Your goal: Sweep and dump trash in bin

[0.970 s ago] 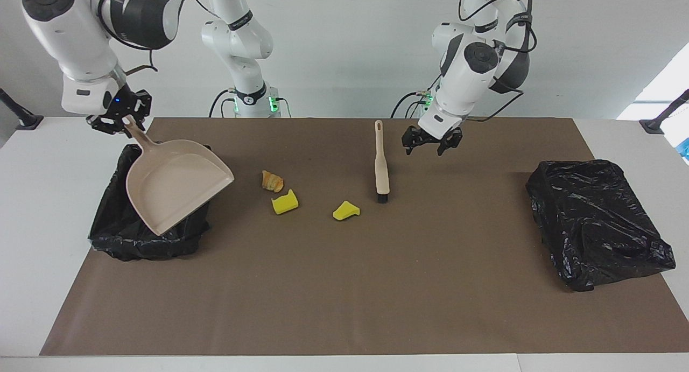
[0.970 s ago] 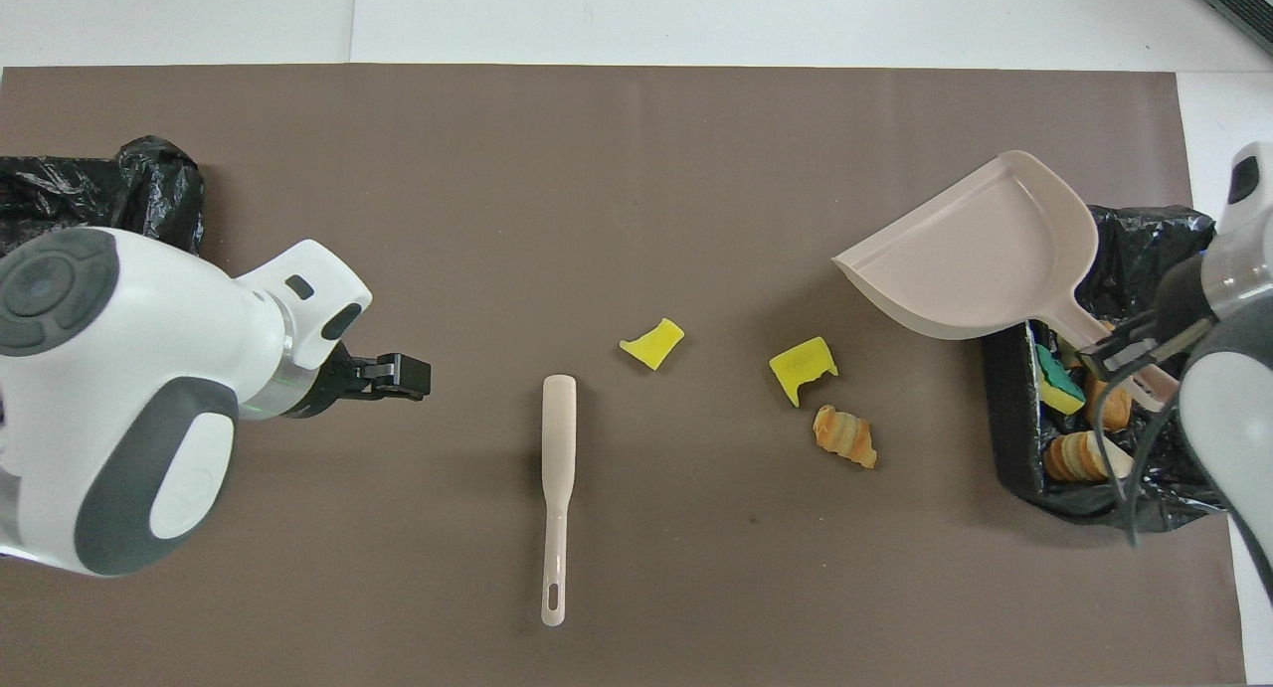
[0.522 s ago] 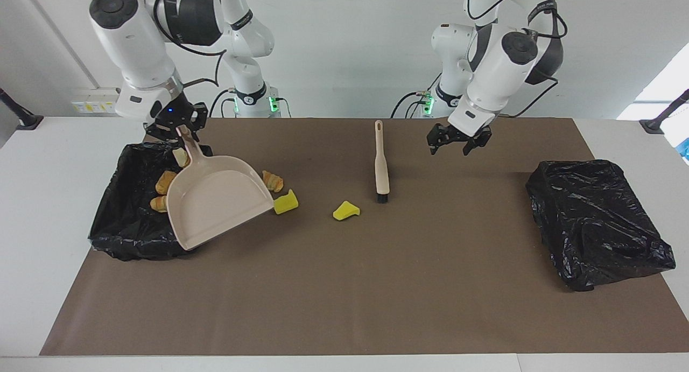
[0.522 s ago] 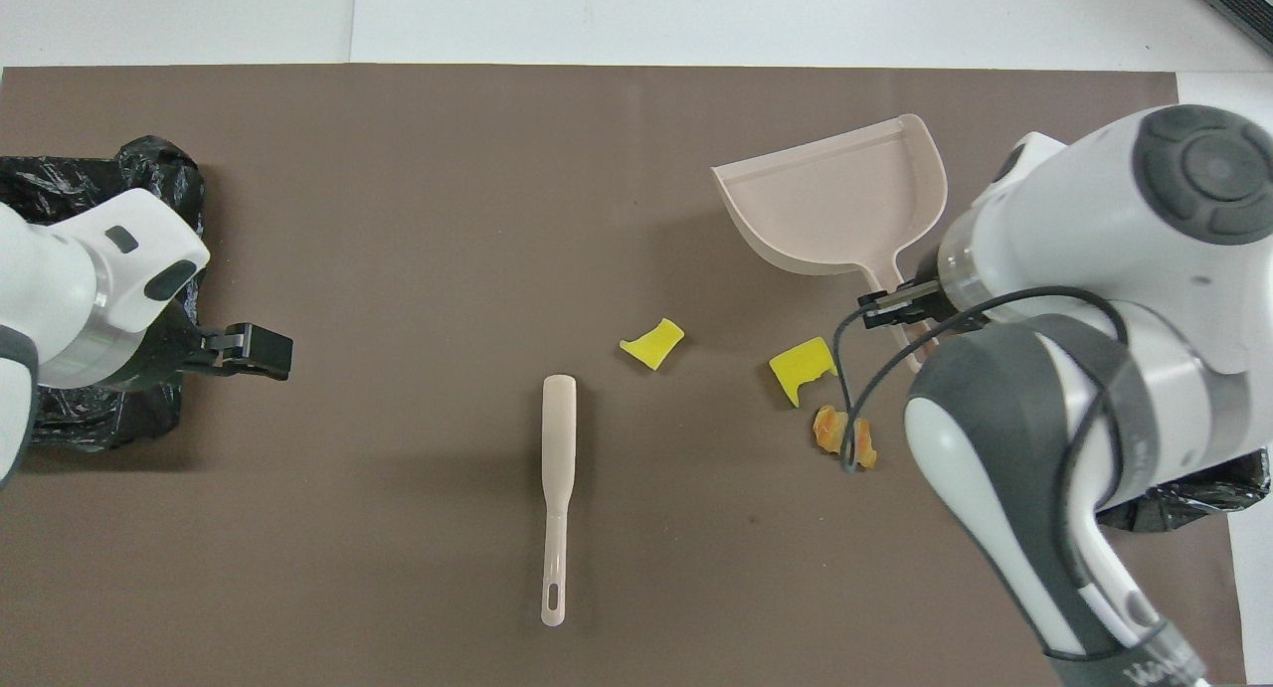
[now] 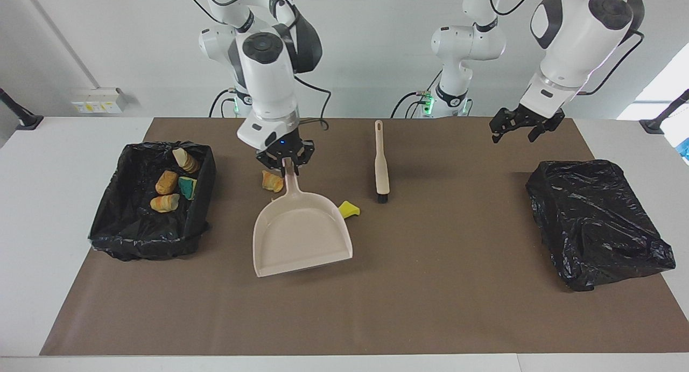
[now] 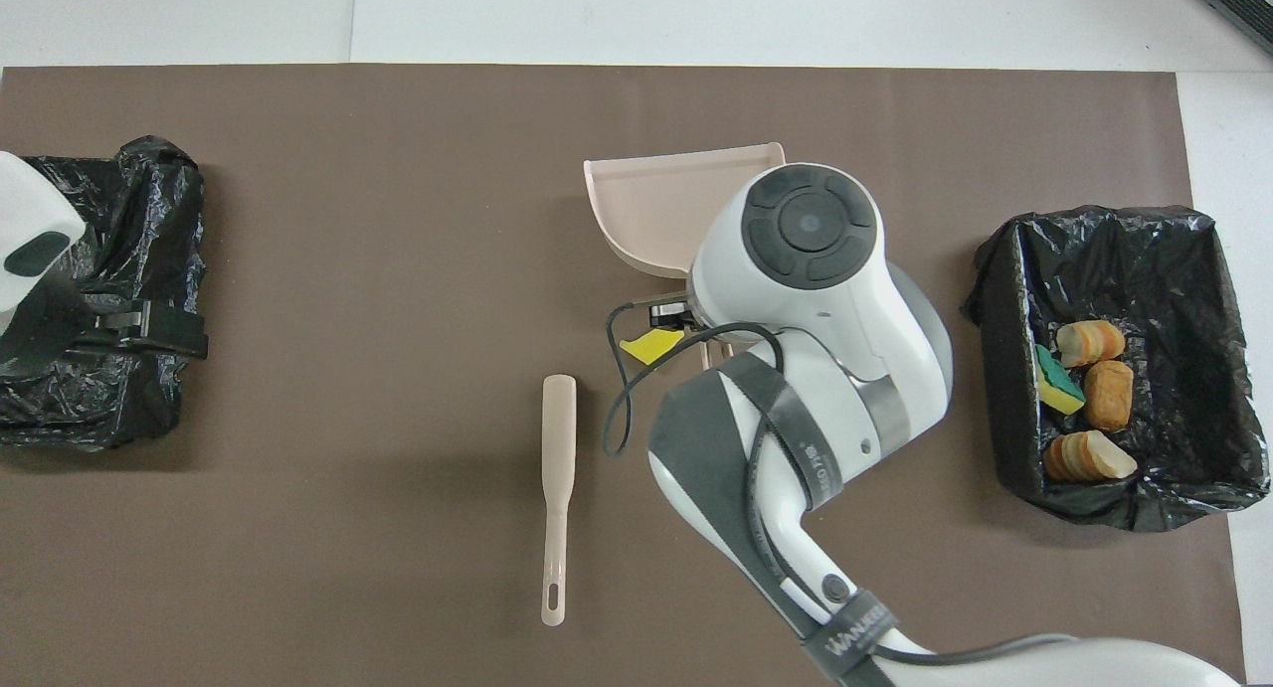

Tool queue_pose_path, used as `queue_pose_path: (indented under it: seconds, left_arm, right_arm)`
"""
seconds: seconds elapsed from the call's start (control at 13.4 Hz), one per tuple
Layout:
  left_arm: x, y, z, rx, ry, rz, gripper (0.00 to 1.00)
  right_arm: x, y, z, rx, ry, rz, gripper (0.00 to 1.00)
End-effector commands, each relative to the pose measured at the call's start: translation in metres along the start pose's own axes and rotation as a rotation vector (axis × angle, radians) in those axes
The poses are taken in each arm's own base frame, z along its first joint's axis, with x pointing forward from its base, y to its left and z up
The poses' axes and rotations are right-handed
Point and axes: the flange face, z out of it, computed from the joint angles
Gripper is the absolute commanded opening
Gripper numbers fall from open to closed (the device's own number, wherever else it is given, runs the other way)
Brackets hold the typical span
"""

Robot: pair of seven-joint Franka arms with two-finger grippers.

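Observation:
Next, my right gripper puts the dustpan down for my left gripper and takes the brush (image 6: 556, 542), because it is holding the dustpan's handle (image 5: 292, 181) and there is trash on the mat.
My right gripper (image 5: 285, 165) is shut on the handle of the beige dustpan (image 5: 301, 234), which hangs tilted over the middle of the mat. A tan bread-like piece of trash (image 5: 272, 181) lies beside the handle. A yellow sponge chunk (image 5: 350, 208) (image 6: 651, 346) peeks out at the pan's edge. The black-lined bin (image 5: 145, 243) (image 6: 1094, 215) at the right arm's end holds several trash pieces (image 5: 167, 182) (image 6: 1089, 341). The brush (image 5: 381, 162) (image 6: 557, 468) lies on the mat, untouched. My left gripper (image 5: 525, 125) (image 6: 149, 319) is open and empty in the air.
A crumpled black bag (image 5: 597, 221) (image 6: 99, 269) lies at the left arm's end of the table, and the left gripper hangs over its edge. The brown mat (image 5: 430, 307) covers most of the white table.
The right arm swung the dustpan from over the bin to the middle of the mat, covering one yellow chunk. The left gripper moved away from the brush toward the black bag.

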Motion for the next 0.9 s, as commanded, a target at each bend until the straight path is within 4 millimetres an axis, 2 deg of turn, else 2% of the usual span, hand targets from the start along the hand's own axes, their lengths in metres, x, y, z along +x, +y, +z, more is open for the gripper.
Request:
queue_pose_path:
  seconds: [0.0, 0.15, 0.3, 0.52, 0.6, 0.67, 0.75, 0.82]
  left_arm:
    - [-0.001, -0.002, -0.002, 0.014, -0.014, 0.016, 1.00]
    - [-0.001, -0.001, -0.001, 0.009, -0.011, 0.016, 1.00]
    - [0.000, -0.001, 0.000, 0.009, -0.009, 0.016, 1.00]
    - [0.001, -0.002, -0.002, 0.008, -0.008, 0.014, 1.00]
    - [0.002, -0.002, -0.005, 0.003, -0.008, 0.014, 1.00]
    - [0.002, 0.001, -0.010, -0.015, 0.002, 0.015, 1.00]
    - [0.002, 0.003, -0.014, -0.045, 0.008, 0.013, 1.00]
    - [0.003, 0.003, -0.015, -0.055, 0.016, 0.009, 1.00]
  right_arm:
    - [0.024, -0.043, 0.021, -0.022, 0.045, 0.078, 0.00]
    - [0.033, -0.082, 0.042, 0.006, 0.073, 0.143, 0.00]
    - [0.039, -0.098, 0.064, 0.039, 0.099, 0.201, 0.00]
    - [0.038, -0.114, 0.086, 0.072, 0.128, 0.234, 0.00]
    - [0.038, -0.115, 0.085, 0.080, 0.132, 0.250, 0.42]
    - [0.037, -0.115, 0.081, 0.071, 0.140, 0.241, 0.99]
    - [0.035, -0.117, 0.073, 0.073, 0.151, 0.231, 1.00]
    - [0.037, -0.106, 0.055, 0.088, 0.151, 0.252, 1.00]
